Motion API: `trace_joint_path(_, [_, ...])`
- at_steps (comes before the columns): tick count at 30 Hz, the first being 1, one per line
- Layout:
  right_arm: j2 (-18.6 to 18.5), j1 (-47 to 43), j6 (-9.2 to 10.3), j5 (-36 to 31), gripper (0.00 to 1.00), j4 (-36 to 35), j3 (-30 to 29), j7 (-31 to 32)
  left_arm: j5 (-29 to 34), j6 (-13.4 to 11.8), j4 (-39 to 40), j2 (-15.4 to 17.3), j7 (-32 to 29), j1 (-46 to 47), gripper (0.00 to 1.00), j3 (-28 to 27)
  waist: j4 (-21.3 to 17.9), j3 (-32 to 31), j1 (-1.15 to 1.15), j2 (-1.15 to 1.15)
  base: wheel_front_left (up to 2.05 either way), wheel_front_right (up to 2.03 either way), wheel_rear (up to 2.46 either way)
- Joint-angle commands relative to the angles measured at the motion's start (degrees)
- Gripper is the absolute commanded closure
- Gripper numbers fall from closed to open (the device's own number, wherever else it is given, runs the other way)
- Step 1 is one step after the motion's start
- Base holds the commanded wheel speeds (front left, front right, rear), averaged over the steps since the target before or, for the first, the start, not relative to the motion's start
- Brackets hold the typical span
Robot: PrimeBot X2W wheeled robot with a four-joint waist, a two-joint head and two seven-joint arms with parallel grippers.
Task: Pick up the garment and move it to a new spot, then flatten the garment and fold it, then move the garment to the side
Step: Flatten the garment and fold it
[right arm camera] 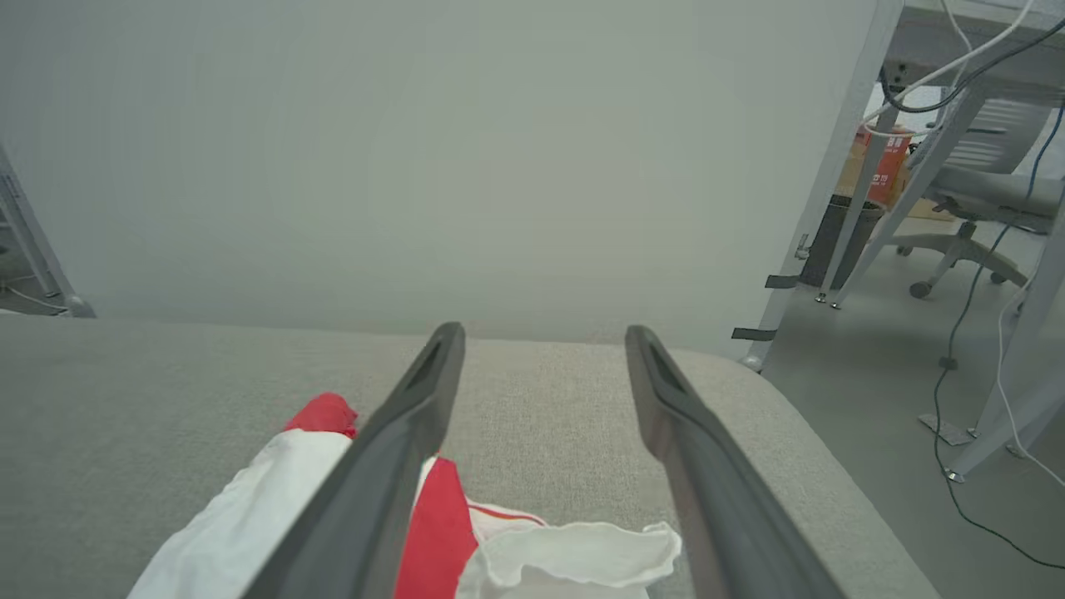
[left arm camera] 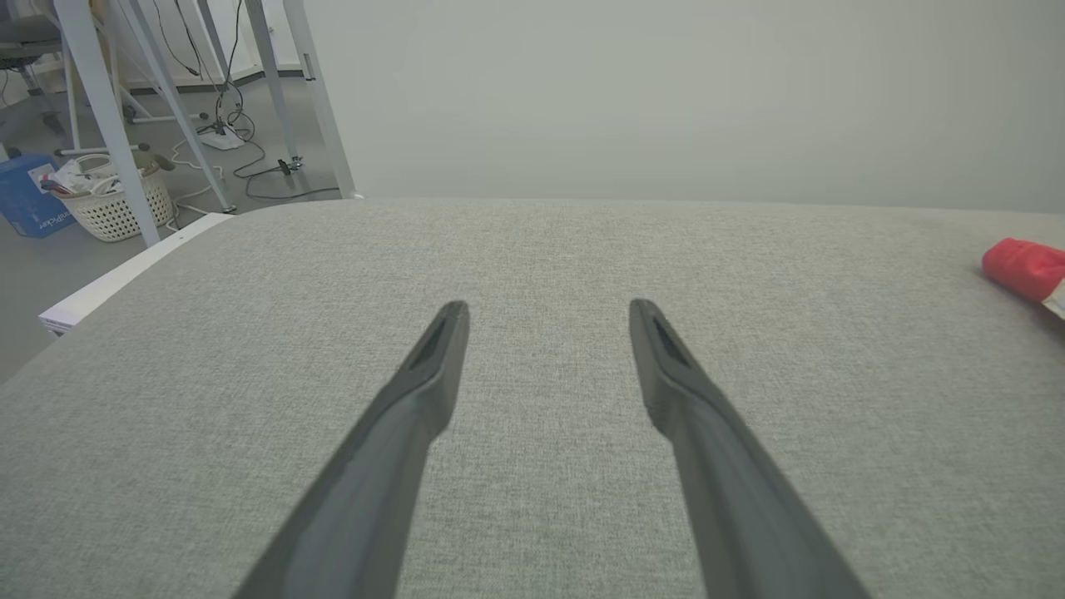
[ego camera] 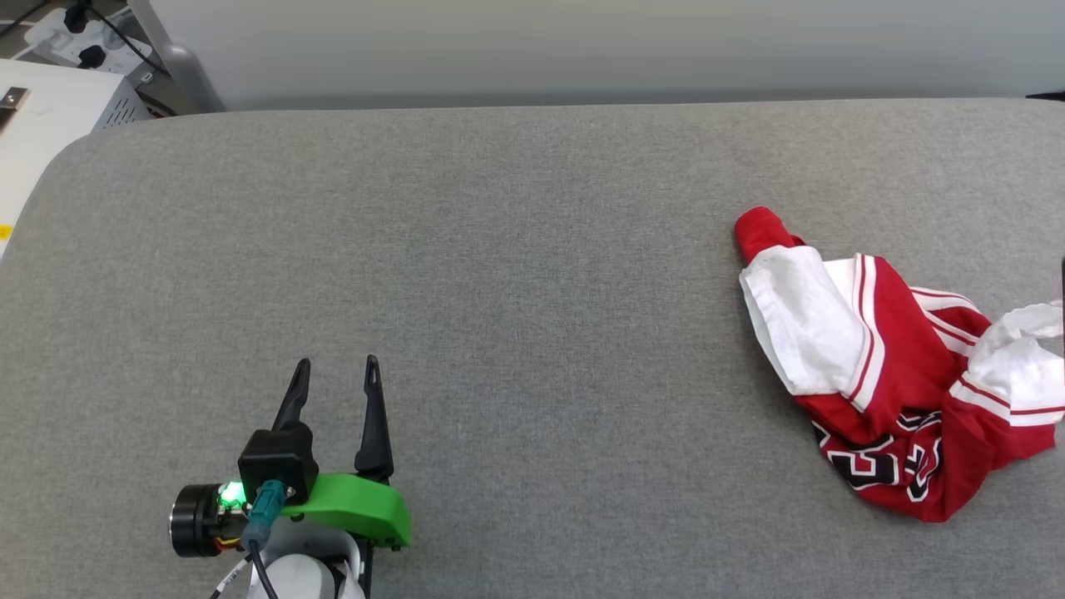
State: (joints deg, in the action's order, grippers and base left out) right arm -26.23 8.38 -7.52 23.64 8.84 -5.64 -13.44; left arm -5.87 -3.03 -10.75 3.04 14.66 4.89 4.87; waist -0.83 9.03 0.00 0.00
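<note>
A red end [ego camera: 764,230] sticks out past the far white sleeve [ego camera: 806,321]. The garment's lower body should stay bunched up underneath when I pull the other sleeve.
The garment [ego camera: 894,370], a red jersey with white sleeves and black lettering, lies crumpled at the right of the grey padded table [ego camera: 516,249]. My left gripper [ego camera: 336,364] rests open over bare cloth at the lower left, far from the garment. Its wrist view shows a red tip of the garment [left arm camera: 1023,268] at the right edge. My right gripper [right arm camera: 543,333] stands open well above the garment [right arm camera: 441,532], whose white sleeve lies between and below the two fingers, not pinched. In the head view a dark sliver at the right edge may be a finger of it.
The table's rounded far-right corner [right arm camera: 749,374] lies close beyond the right gripper, with floor, table legs and an office chair [right arm camera: 965,208] past it. A white unit [ego camera: 50,108] stands off the table's far left. A basket [left arm camera: 112,200] sits on the floor at the left.
</note>
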Motion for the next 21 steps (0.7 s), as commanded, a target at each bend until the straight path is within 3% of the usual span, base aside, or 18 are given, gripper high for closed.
trace_joint_path(1, [0.6,0.5,0.03,-1.8,0.00,-4.1,-0.6,1.7,0.4,-0.3,0.3,-0.2,0.3,-0.3,0.00,-0.1,0.0,-0.1,0.00,0.00,0.00,0.00,0.00])
trace_joint_path(7, [-2.7,5.8,0.03,-4.4,0.00,-16.5,5.9,13.1,0.8,-0.1,0.8,-0.2,0.3,0.4,0.00,0.0,0.3,0.9,0.00,0.00,0.00,0.00,0.00])
trace_joint_path(8, [-4.3,7.2,0.03,-3.8,0.00,-17.3,8.6,15.8,0.8,-0.1,0.8,-0.2,0.3,0.6,0.00,0.0,0.4,1.2,0.00,0.00,0.00,0.00,0.00])
trace_joint_path(9, [-8.9,11.0,0.03,-0.2,0.00,-17.6,16.5,24.2,0.7,0.0,0.9,-0.2,0.3,1.0,0.00,0.1,0.9,1.7,0.00,0.00,0.00,0.00,0.00])
trace_joint_path(14, [-15.7,17.5,0.03,8.7,0.00,-14.9,29.2,40.4,0.0,-0.3,0.9,-0.2,0.3,1.6,0.00,0.7,1.9,2.8,0.00,0.00,0.00,0.00,0.00])
trace_joint_path(18, [-17.7,23.2,0.03,14.7,0.00,-10.7,38.0,50.2,-0.5,-0.7,1.1,-0.2,0.3,2.5,0.00,1.4,3.0,4.7,0.00,0.00,0.00,0.00,0.00])
trace_joint_path(21, [-17.1,26.4,0.03,16.9,0.00,-6.2,42.4,52.1,-0.8,-0.8,1.1,-0.2,0.3,3.4,0.00,1.9,3.7,6.4,0.00,0.00,0.00,0.00,0.00])
